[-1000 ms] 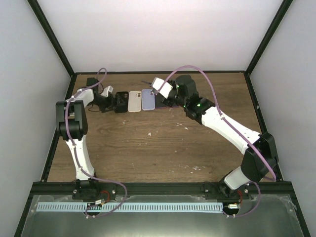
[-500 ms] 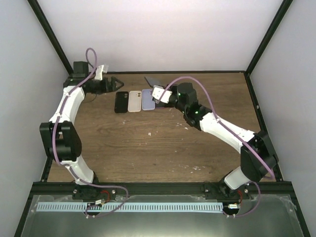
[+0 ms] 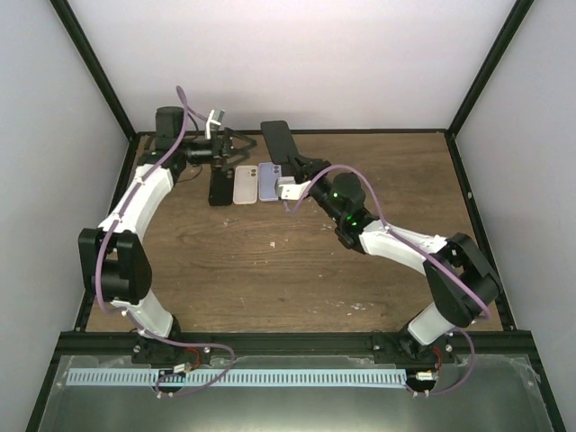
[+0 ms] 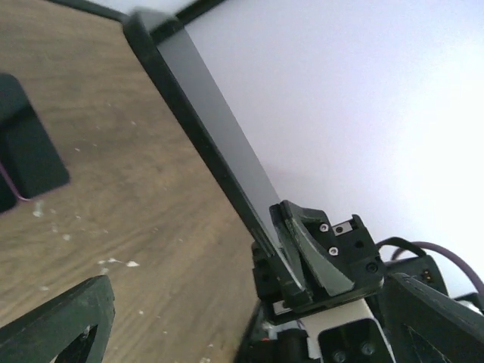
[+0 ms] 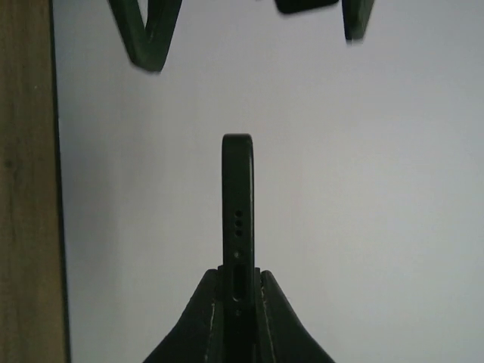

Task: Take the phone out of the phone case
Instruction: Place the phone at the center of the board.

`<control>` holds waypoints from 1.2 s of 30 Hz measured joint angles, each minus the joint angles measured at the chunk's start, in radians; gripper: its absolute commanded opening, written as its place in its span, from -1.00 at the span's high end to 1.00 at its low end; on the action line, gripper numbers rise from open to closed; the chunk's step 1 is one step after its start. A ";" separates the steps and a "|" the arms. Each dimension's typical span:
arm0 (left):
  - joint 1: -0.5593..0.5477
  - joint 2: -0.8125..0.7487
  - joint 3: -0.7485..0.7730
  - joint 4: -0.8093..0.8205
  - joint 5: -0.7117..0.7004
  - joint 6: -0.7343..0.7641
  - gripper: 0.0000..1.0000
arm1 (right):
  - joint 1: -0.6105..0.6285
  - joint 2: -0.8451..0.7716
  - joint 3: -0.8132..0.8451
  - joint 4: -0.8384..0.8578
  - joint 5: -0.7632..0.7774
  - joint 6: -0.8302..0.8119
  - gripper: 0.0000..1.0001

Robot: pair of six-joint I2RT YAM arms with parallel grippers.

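The black phone is held by its bottom end (image 3: 286, 167) in my right gripper, so my left gripper should hold the phone while my right gripper goes to the phone's long side (image 3: 292, 140).
My right gripper (image 3: 295, 167) is shut on the bottom end of a black phone in its dark case (image 3: 275, 142) and holds it up off the table near the back wall. In the right wrist view the phone (image 5: 237, 204) stands edge-on between my fingers (image 5: 198, 318). My left gripper (image 3: 241, 144) is open just left of the raised phone, not touching it. In the left wrist view the phone (image 4: 212, 128) runs as a dark slab down to the right gripper's fingers (image 4: 321, 253), with my own open fingers (image 4: 72, 325) at the bottom corners.
Three phones or cases lie side by side on the wooden table (image 3: 270, 261): black (image 3: 219, 187), beige (image 3: 245, 184) and lavender (image 3: 269, 181). A black frame rail and the white back wall (image 3: 360, 72) stand right behind the grippers.
My right gripper has kept the black phone up off the table and turned it. My left arm has swung away from the table row, up and right beside the phone.
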 measured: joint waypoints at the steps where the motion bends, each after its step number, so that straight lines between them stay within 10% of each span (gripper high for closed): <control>1: -0.013 0.001 -0.021 0.039 0.014 -0.050 -0.85 | 0.004 0.005 -0.005 0.025 -0.002 -0.018 0.99; 22: -0.078 0.068 -0.123 0.486 0.090 -0.529 0.62 | 0.090 0.039 -0.090 0.264 -0.010 -0.181 0.86; 36: -0.079 0.098 -0.076 0.501 0.090 -0.500 1.00 | 0.085 0.032 -0.124 0.288 0.002 -0.130 -0.24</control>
